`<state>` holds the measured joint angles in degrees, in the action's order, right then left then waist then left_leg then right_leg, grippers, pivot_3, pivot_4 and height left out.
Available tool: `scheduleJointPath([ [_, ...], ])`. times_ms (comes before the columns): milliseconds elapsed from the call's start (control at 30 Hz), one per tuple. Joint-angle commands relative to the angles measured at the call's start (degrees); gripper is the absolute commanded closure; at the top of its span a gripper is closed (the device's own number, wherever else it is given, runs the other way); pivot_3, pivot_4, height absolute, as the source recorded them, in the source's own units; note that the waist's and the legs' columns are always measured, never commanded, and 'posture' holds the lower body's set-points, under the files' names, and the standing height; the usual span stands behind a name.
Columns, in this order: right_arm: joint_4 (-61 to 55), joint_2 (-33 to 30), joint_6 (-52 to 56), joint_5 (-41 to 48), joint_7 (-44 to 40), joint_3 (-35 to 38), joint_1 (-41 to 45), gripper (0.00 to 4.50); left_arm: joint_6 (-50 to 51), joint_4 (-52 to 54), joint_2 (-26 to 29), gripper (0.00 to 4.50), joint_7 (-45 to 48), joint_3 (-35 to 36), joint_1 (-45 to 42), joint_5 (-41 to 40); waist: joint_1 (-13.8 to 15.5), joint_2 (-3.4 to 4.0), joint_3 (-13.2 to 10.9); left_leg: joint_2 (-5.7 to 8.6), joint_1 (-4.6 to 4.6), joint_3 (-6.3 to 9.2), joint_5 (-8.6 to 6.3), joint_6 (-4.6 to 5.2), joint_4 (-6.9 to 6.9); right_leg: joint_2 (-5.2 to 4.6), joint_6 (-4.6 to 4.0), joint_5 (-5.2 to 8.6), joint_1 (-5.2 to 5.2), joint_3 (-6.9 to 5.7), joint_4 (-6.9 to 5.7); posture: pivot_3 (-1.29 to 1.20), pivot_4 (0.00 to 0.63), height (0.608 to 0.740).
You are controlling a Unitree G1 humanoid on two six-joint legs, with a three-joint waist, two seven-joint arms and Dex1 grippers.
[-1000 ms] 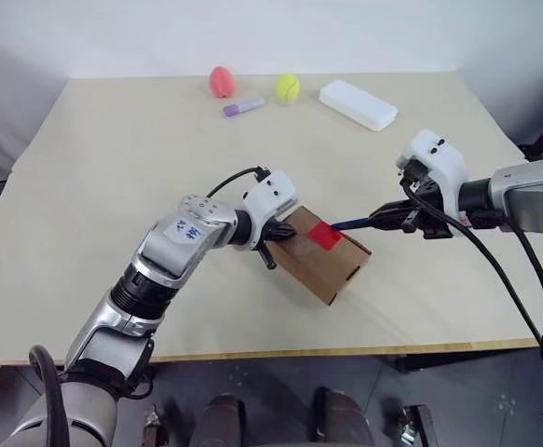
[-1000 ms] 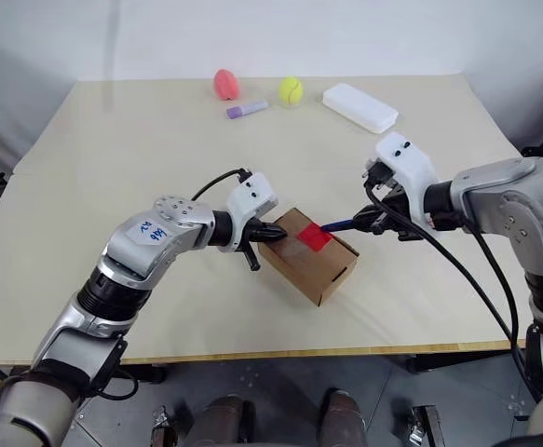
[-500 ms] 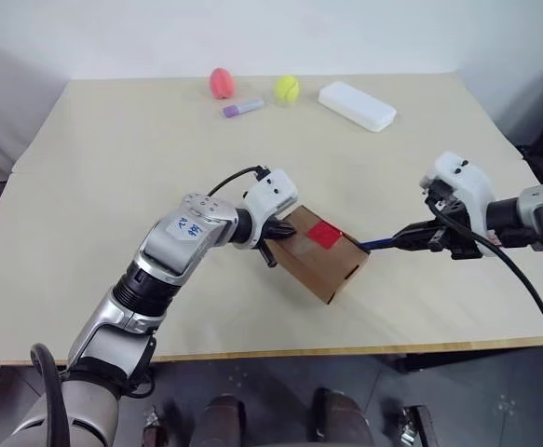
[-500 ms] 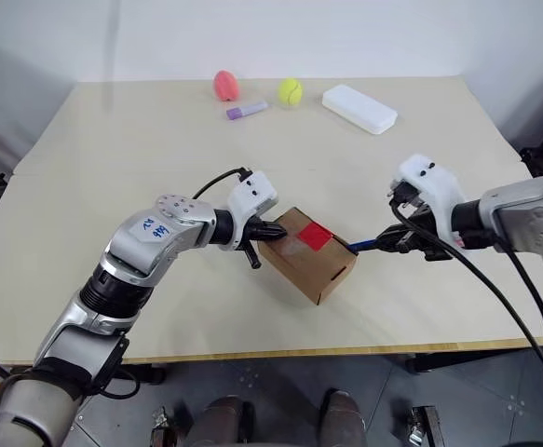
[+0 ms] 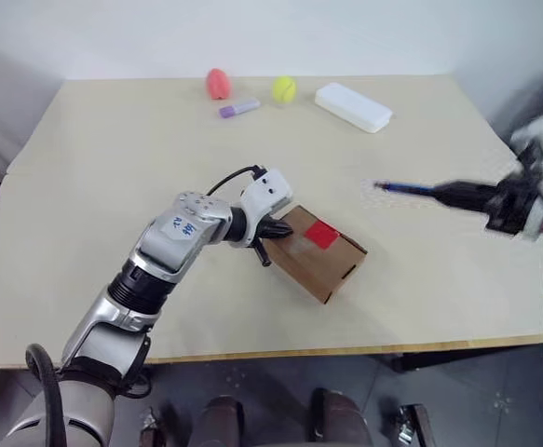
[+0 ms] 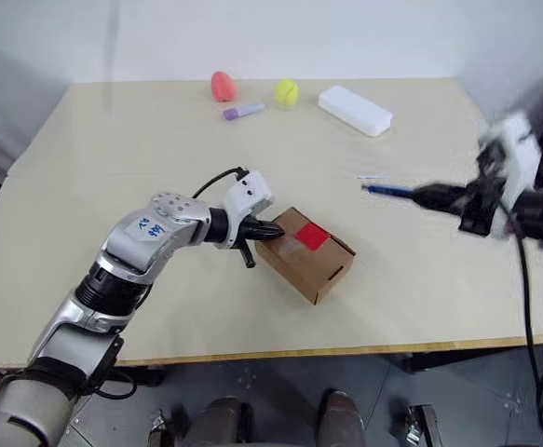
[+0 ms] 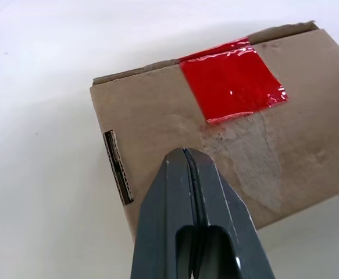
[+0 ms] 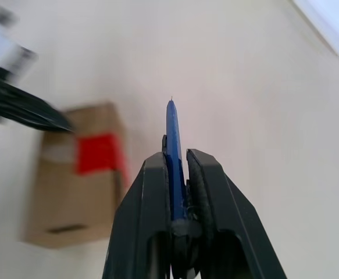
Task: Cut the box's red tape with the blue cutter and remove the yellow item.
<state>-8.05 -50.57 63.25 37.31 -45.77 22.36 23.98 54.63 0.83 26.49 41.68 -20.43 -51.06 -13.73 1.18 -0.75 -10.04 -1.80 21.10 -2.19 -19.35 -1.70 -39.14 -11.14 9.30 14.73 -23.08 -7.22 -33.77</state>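
The box lies slanted under my left gripper, so I should move that gripper clear and turn the box square before my right gripper opens the taped side.
The small brown box lies mid-table, flaps down, with the red tape on its top. My left gripper is shut and empty, its tips against the box's left end; in the left wrist view they rest on the cardboard below the red tape. Off to the right, above the table and well clear of the box, my right gripper is shut on the blue cutter, whose tip points left toward the box. The right wrist view shows the blue cutter between the fingers. The yellow tennis ball is in view.
Along the table's far edge lie a pink egg-shaped object, a short purple tube, the yellow tennis ball and a white rectangular case. The table's front edge runs just below the box.
My right gripper has pulled away to the right with the blue cutter, whose tip has left the red tape. The left gripper and box have stayed put.
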Motion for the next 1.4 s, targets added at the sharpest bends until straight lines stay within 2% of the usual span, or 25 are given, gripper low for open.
scheduleJointPath([
  [33,6.7,5.2,-17.1,-4.7,1.4,2.3,-2.2,4.34,0.8,-0.5,1.5,4.50,2.7,1.6,1.0,-1.3,-0.2,0.26,-0.1,0.01,0.02,-0.10,0.00,0.01,0.01,-0.01,0.02,-0.01,-0.10,0.10,-0.02,0.00,0.150,0.740],
  [100,13.9,9.1,-26.9,-8.3,2.9,2.2,-3.2,4.34,0.4,0.4,2.3,4.50,4.5,2.7,1.1,-2.3,-0.5,0.31,-0.1,0.01,0.04,-0.20,0.01,0.00,0.05,0.00,0.03,-0.02,-0.26,0.20,-0.09,0.00,0.150,0.740],
  [167,17.4,10.7,-30.2,-9.7,2.2,0.3,-3.9,4.34,0.9,1.6,3.6,4.50,6.5,3.8,1.4,-3.7,-0.5,0.34,-0.1,0.01,0.07,-0.24,0.01,0.00,0.06,0.01,0.03,-0.02,-0.31,0.24,-0.08,0.00,0.150,0.740],
  [200,18.1,11.2,-30.5,-9.7,1.6,-0.5,-4.1,4.34,1.4,2.2,4.1,4.50,7.2,4.6,1.5,-4.5,-0.5,0.34,-0.1,0.01,0.10,-0.24,0.01,0.01,0.06,0.01,0.03,-0.02,-0.34,0.23,-0.07,0.00,0.150,0.740],
  [233,18.8,11.6,-30.4,-9.5,1.3,-0.8,-4.2,3.99,2.2,2.8,4.5,4.50,7.7,5.6,1.5,-5.5,-0.6,0.34,-0.1,0.01,0.11,-0.24,0.01,0.01,0.07,0.01,0.04,-0.02,-0.35,0.23,-0.06,0.00,0.150,0.740],
  [400,18.3,11.6,-30.8,-8.8,0.9,-0.6,-5.0,3.99,6.4,6.1,9.3,4.50,12.0,10.0,2.1,-10.7,-1.1,0.33,-0.1,0.00,0.10,-0.23,0.01,0.01,0.08,0.02,0.04,-0.02,-0.34,0.23,-0.06,0.00,0.150,0.740],
  [567,15.0,9.2,-31.1,-8.3,0.0,0.6,-5.9,3.99,9.4,9.7,16.1,4.50,15.9,11.4,4.4,-14.4,-1.2,0.39,-0.2,0.00,0.10,-0.23,0.00,0.02,0.12,0.02,0.04,-0.02,-0.34,0.26,-0.03,0.00,0.150,0.740],
  [700,12.8,7.2,-30.2,-8.4,-0.7,0.2,-7.3,3.09,10.6,11.6,18.5,4.50,15.8,11.7,6.4,-15.5,-1.0,0.40,-0.2,0.00,0.11,-0.23,0.00,0.03,0.10,0.02,0.04,-0.02,-0.34,0.27,-0.03,0.00,0.150,0.740],
  [767,12.5,7.0,-30.0,-8.4,-0.2,0.1,-7.6,3.09,10.7,12.1,18.5,4.50,15.3,11.6,7.0,-15.7,-0.8,0.36,-0.2,0.00,0.11,-0.23,-0.01,0.04,0.08,0.02,0.05,-0.02,-0.33,0.27,-0.03,0.00,0.150,0.740],
  [867,12.0,6.7,-29.4,-8.7,0.0,-0.2,-8.3,2.71,11.1,13.0,17.9,4.50,14.2,11.4,7.6,-16.0,-0.6,0.36,-0.2,0.00,0.12,-0.23,-0.02,0.05,0.07,0.02,0.05,-0.02,-0.34,0.28,-0.03,0.00,0.150,0.740],
  [933,10.4,6.1,-29.6,-10.0,0.2,-1.6,-8.5,2.07,11.3,13.6,17.1,4.50,13.2,11.0,7.9,-16.2,-0.5,0.35,-0.2,0.00,0.12,-0.24,-0.02,0.05,0.07,0.02,0.05,-0.02,-0.34,0.28,-0.02,0.00,0.150,0.740],
  [1133,8.9,4.1,-30.0,-11.9,-0.4,-6.1,-1.4,0.09,13.1,16.1,15.3,4.50,11.3,10.6,10.3,-17.2,-0.9,0.37,-0.2,0.00,0.11,-0.29,-0.02,0.05,0.07,0.03,0.05,-0.03,-0.38,0.34,-0.05,0.00,0.150,0.740],
  [1267,11.2,2.4,-32.7,-16.2,-2.9,-12.1,2.7,0.04,14.3,17.4,14.9,4.50,10.7,9.9,11.3,-17.9,-1.0,0.37,-0.2,0.00,0.11,-0.28,-0.03,0.05,0.09,0.03,0.05,-0.03,-0.38,0.34,-0.03,0.00,0.150,0.740],
  [1367,17.0,3.9,-36.2,-22.7,-0.6,-18.2,8.5,0.04,14.5,18.4,14.0,4.50,9.6,8.7,12.8,-17.8,-1.1,0.34,-0.2,0.00,0.13,-0.29,-0.05,0.08,0.07,0.03,0.06,-0.03,-0.37,0.34,0.00,0.00,0.150,0.740],
  [1400,18.6,4.5,-35.8,-23.3,-2.6,-20.7,10.5,0.04,14.4,18.5,13.3,4.50,9.0,8.3,13.2,-17.6,-1.2,0.35,-0.2,0.00,0.14,-0.33,-0.05,0.09,0.04,0.03,0.07,-0.04,-0.37,0.37,0.01,0.00,0.150,0.740],
])
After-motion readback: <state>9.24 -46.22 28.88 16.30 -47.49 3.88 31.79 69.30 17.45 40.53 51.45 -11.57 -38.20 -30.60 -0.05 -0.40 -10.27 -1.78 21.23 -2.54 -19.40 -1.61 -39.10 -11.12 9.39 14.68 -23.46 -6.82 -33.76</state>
